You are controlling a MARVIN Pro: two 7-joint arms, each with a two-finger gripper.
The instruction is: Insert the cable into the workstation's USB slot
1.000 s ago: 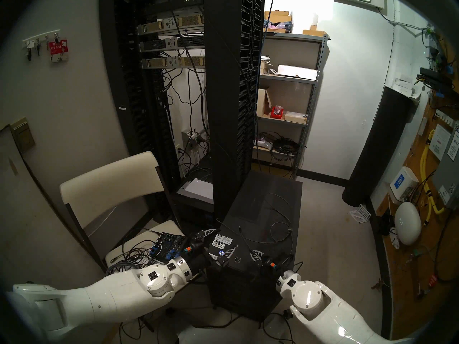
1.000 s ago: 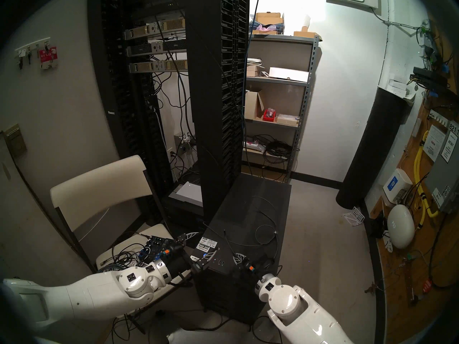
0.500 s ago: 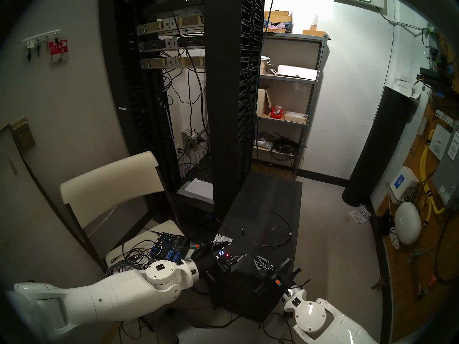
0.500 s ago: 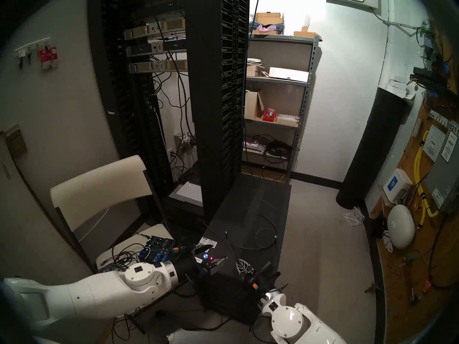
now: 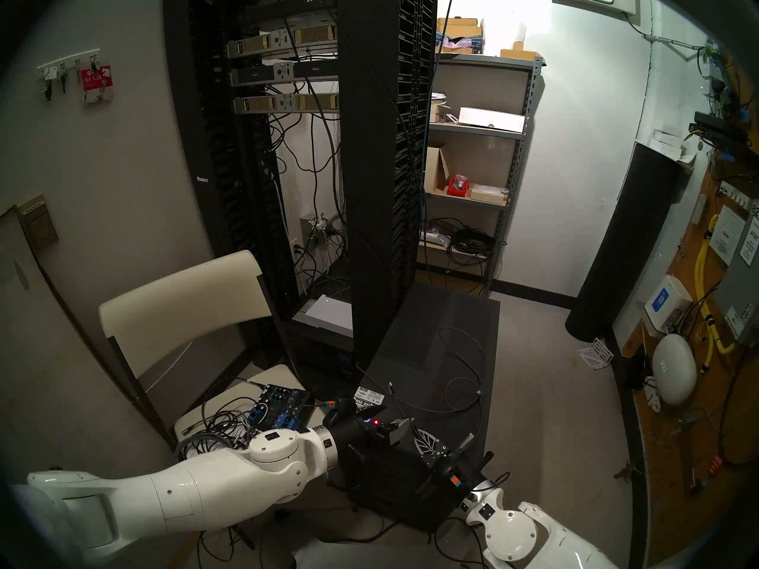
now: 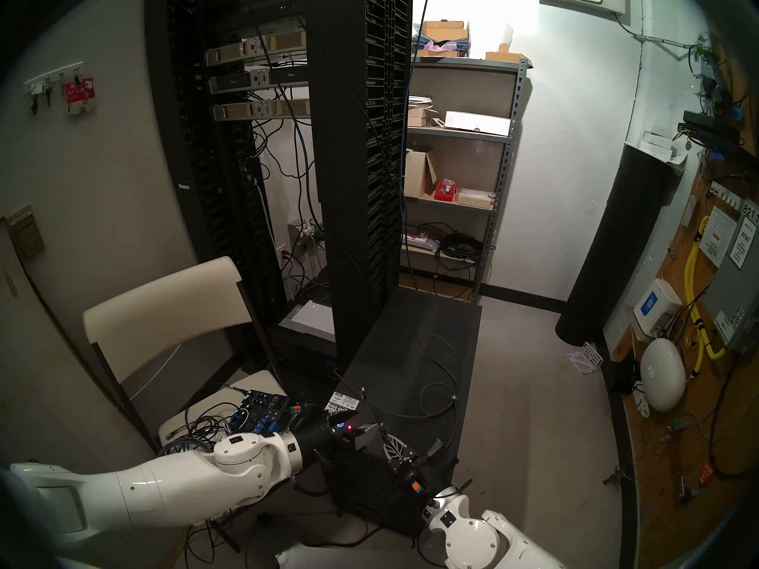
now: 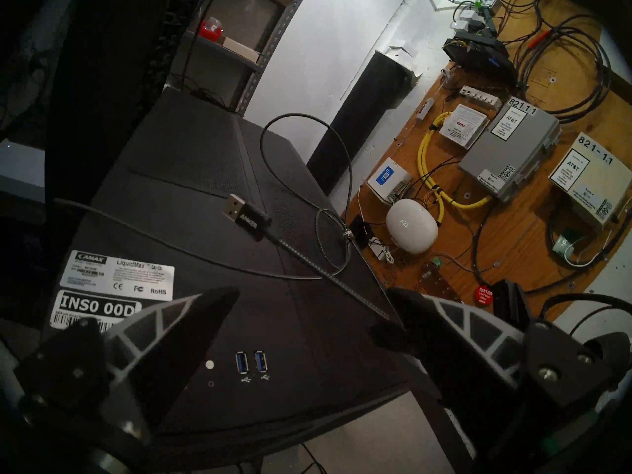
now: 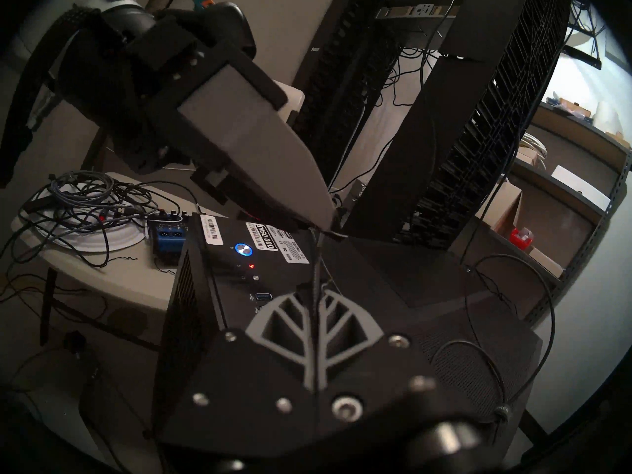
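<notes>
The black plug (image 7: 248, 219) will stay straight when my right gripper carries it, because the held cable (image 7: 328, 276) runs straight through the air to the plug.
The black workstation (image 5: 443, 322) stands low in the middle, with white labels, a blue-lit button (image 8: 243, 249) and a red light (image 8: 252, 266). The thin cable (image 5: 464, 387) lies in loops on its top. My right gripper (image 8: 316, 290) is shut on the cable a short way behind the plug (image 7: 244, 216), which stands tilted up above the top panel. My left gripper (image 7: 311, 292) is open and empty over the front top edge, its fingers either side of the port pair. The USB slot (image 7: 261, 360) is the right-hand port there. In the right wrist view it is hidden behind my fingers.
A blue audio mixer (image 5: 283, 408) and tangled wires lie on a white chair (image 5: 180, 297) to the left. The tall black rack (image 5: 382, 166) rises just behind the workstation. Metal shelves (image 5: 476, 133) stand at the back. A wooden wall board (image 5: 698, 350) with boxes and cables is on the right.
My left gripper has swung right, from beside the labels to over the ports. My right arm has drawn back towards me with the cable, and the plug has shifted slightly left.
</notes>
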